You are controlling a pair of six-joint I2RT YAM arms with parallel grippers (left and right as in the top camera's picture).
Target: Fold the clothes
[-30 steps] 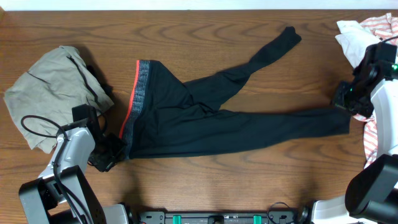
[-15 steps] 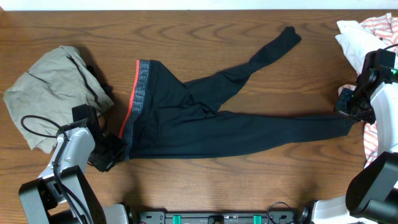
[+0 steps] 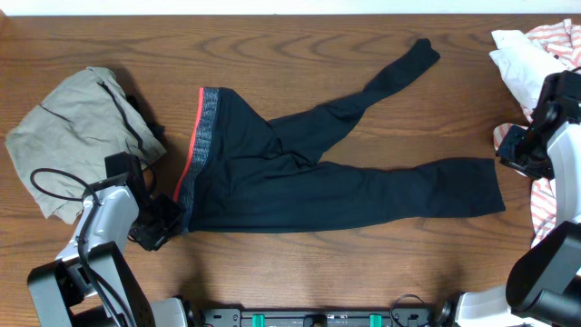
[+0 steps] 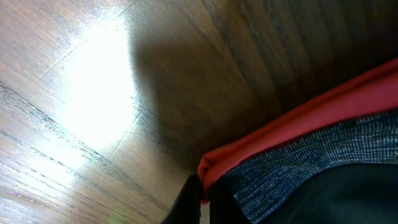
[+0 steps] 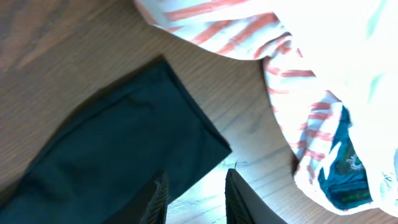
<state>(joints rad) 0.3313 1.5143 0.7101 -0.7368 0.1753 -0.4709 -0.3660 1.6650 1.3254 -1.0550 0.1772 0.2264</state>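
Observation:
The back leg (image 3: 361, 100) runs crooked from the crotch, so my left gripper should grab the waistband's far corner while my right gripper pulls the back cuff (image 3: 424, 54) straight.
The clothes, black leggings (image 3: 272, 173), lie spread across the table with the grey, red-edged waistband (image 3: 207, 127) at the left. One leg runs up to the back right (image 3: 408, 64). The other stretches right and ends at a cuff (image 3: 486, 186). My left gripper (image 3: 168, 218) is shut on the waistband's near corner; the left wrist view shows the red edge (image 4: 261, 140) pinched between the fingers of that gripper (image 4: 200, 196). My right gripper (image 3: 508, 150) hovers just right of the cuff. In its wrist view the right gripper (image 5: 197, 180) is open over bare wood, the cuff (image 5: 137, 137) beside its left finger.
A khaki-grey drawstring garment (image 3: 77, 123) lies crumpled at the left, just behind my left arm. White and red-striped garments (image 3: 531, 45) are piled at the right edge, and the striped cloth (image 5: 298, 68) lies close beside my right gripper.
My right gripper has opened and let go of the lower leg's cuff, which now lies flat on the table. The left gripper has not moved.

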